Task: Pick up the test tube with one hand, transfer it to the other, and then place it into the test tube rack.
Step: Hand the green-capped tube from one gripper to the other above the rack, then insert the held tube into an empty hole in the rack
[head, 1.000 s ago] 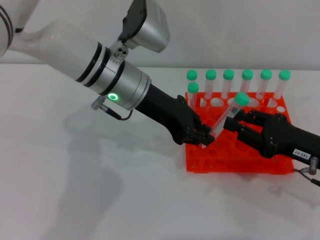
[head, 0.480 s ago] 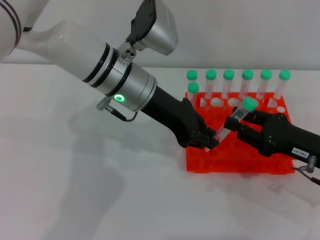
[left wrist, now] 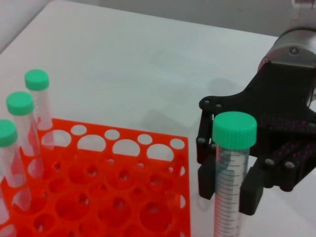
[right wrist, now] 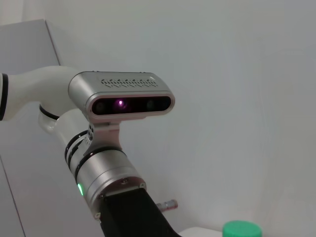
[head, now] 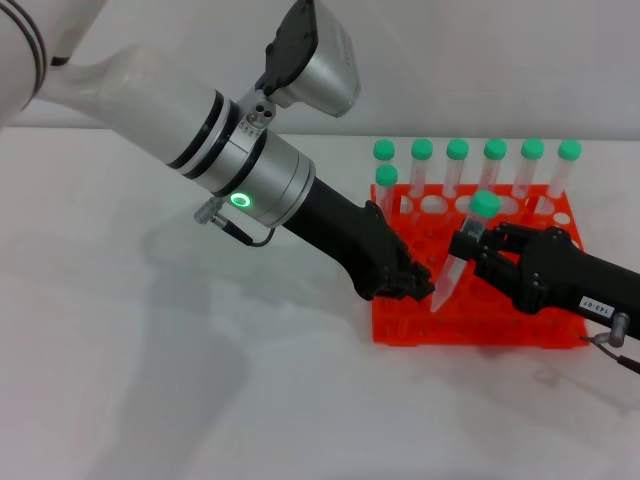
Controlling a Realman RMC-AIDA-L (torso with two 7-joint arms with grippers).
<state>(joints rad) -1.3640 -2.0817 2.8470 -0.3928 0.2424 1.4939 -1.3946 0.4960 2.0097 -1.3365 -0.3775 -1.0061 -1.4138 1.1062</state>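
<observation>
Next, I move my left gripper back before my right gripper lowers the test tube into a free hole (head: 418, 212), because my left gripper is crowding the test tube's pointed tip (head: 439, 301) over the rack.
The test tube (head: 458, 258), clear with a green cap, stands tilted over the front of the orange test tube rack (head: 480, 322), cap up and pointed tip down. My right gripper (head: 468, 246), the one with the white label, is shut on its upper part just below the cap. In the left wrist view its fingers (left wrist: 252, 192) flank the tube (left wrist: 232, 168). My left gripper (head: 420, 286), on the arm with the green ring light, sits just left of the tube's tip with its fingers slightly parted. The cap (right wrist: 242, 231) shows at the edge of the right wrist view.
Several other green-capped tubes (head: 458, 165) stand in the rack's back rows and also show in the left wrist view (left wrist: 29, 113). The rack (left wrist: 123, 197) has many free holes. The white table (head: 200, 380) stretches left and in front. The left arm's camera housing (right wrist: 123, 98) faces the right wrist.
The tube has swung from a flat tilt to more upright, and its tip has come out beside the left fingers. The right gripper has closed on its upper part. The left arm edged right.
</observation>
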